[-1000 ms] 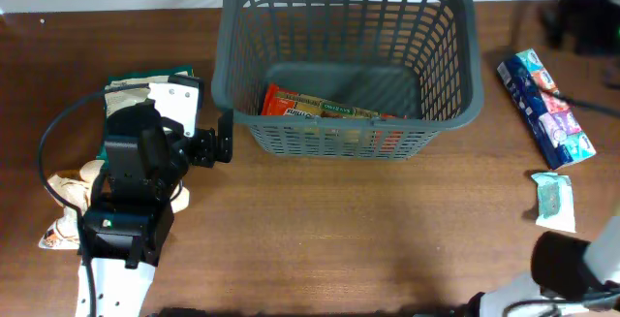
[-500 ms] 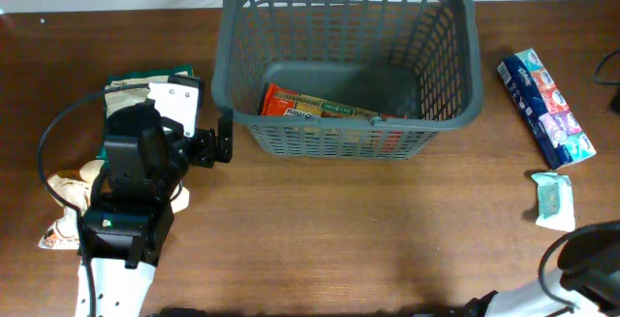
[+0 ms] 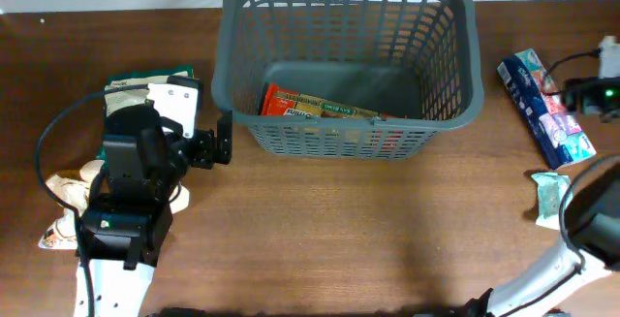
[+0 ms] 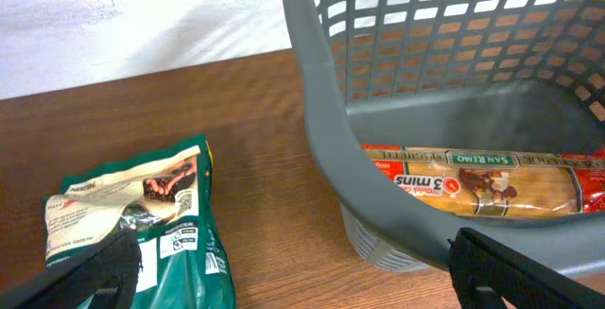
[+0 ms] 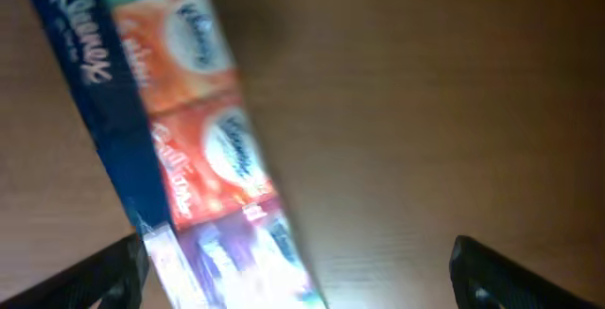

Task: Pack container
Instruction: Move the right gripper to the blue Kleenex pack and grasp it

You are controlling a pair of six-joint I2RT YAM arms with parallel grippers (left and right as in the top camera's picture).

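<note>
I can see the Kleenex tissue pack (image 3: 549, 125) lying clear of the basket, so I keep my right gripper moving toward its middle (image 3: 542, 104) until the open fingers are on both sides of its narrow width.
The container (image 3: 455, 55), a dark grey slotted basket, stands at the back middle of the table and holds a red pasta pack (image 3: 320, 110). In the left wrist view its corner (image 4: 331, 148) and the pasta pack (image 4: 473, 179) show close up. My left gripper (image 3: 219, 146) is open and empty, just left of the basket's front left corner, with bare table between its fingers (image 4: 302, 285). My right gripper (image 3: 581, 96) is open and hovers at the far right over a long Kleenex tissue pack (image 3: 542, 109). That pack is blurred in the right wrist view (image 5: 189, 158).
A green snack pack (image 3: 145, 73) lies partly under my left arm and shows in the left wrist view (image 4: 142, 224). Pale snack packs (image 3: 66, 196) lie at the left edge. A small pale green sachet (image 3: 552, 201) lies front right.
My right gripper has swung from the far right back corner to above the tissue pack. The left arm and the basket have not moved.
</note>
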